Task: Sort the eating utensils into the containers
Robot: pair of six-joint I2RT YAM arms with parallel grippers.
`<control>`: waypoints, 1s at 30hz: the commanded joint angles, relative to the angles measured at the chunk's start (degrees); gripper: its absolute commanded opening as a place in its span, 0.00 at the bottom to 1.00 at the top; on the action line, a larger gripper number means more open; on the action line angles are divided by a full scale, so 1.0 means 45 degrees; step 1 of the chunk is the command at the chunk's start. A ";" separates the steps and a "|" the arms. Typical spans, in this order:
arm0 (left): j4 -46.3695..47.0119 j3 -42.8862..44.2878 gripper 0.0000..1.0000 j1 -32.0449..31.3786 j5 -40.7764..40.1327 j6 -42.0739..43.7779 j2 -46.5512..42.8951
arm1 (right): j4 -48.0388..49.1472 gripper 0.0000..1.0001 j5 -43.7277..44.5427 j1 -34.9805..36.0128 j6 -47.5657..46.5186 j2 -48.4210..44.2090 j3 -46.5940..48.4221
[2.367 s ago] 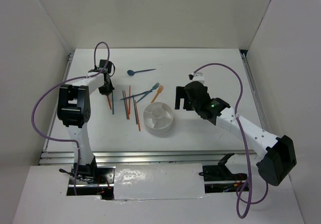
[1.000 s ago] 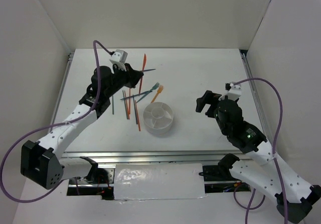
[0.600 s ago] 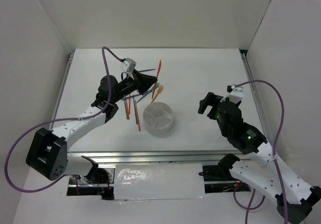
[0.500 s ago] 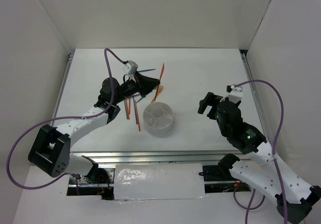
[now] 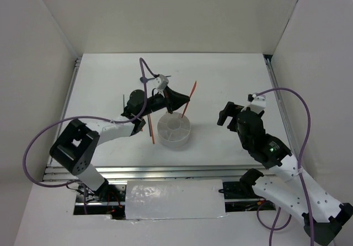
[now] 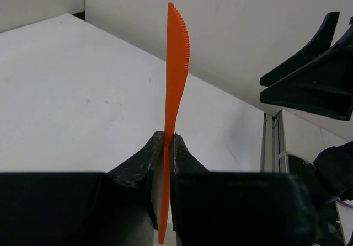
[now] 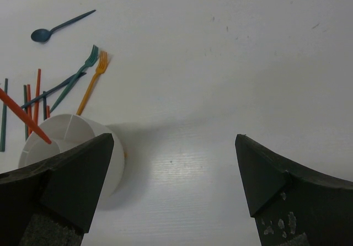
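Observation:
I should go on lowering the knife with my left gripper and let it go inside, because the orange knife's lower end (image 5: 182,115) points into the white holder's open compartment (image 5: 183,122).
My left gripper (image 5: 177,103) is shut on a thin orange serrated knife (image 5: 190,97), seen edge-on between the jaws in the left wrist view (image 6: 176,64). It holds the knife tilted over the far side of the round white divided holder (image 5: 175,130), with the knife's lower end at the holder's far rim (image 7: 33,126). My right gripper (image 5: 228,113) is open and empty to the right of the holder (image 7: 83,127). A blue spoon (image 7: 55,28), a teal fork (image 7: 77,80), an orange fork (image 7: 91,83) and orange and teal chopsticks (image 7: 30,100) lie on the table behind the holder.
White walls close in the table on the left, back and right. A metal rail (image 5: 165,171) runs along the near edge. An orange chopstick (image 5: 151,134) lies just left of the holder. The left arm hides most of the utensil pile in the top view.
My left gripper has carried the orange knife rightward from over the utensil pile to the holder's far side. The right arm drew back from the holder earlier and has since stayed still.

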 commanded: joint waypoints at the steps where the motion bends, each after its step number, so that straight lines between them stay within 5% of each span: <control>1: 0.2137 0.0347 0.00 -0.0061 0.0163 0.0371 0.0765 | 0.0140 1.00 0.0350 -0.0116 0.0029 -0.0002 -0.0043; 30: 0.4425 -0.0961 0.00 -0.0198 0.0223 -0.0079 0.2975 | 0.0140 1.00 0.0369 -0.0253 -0.0108 0.0174 -0.0043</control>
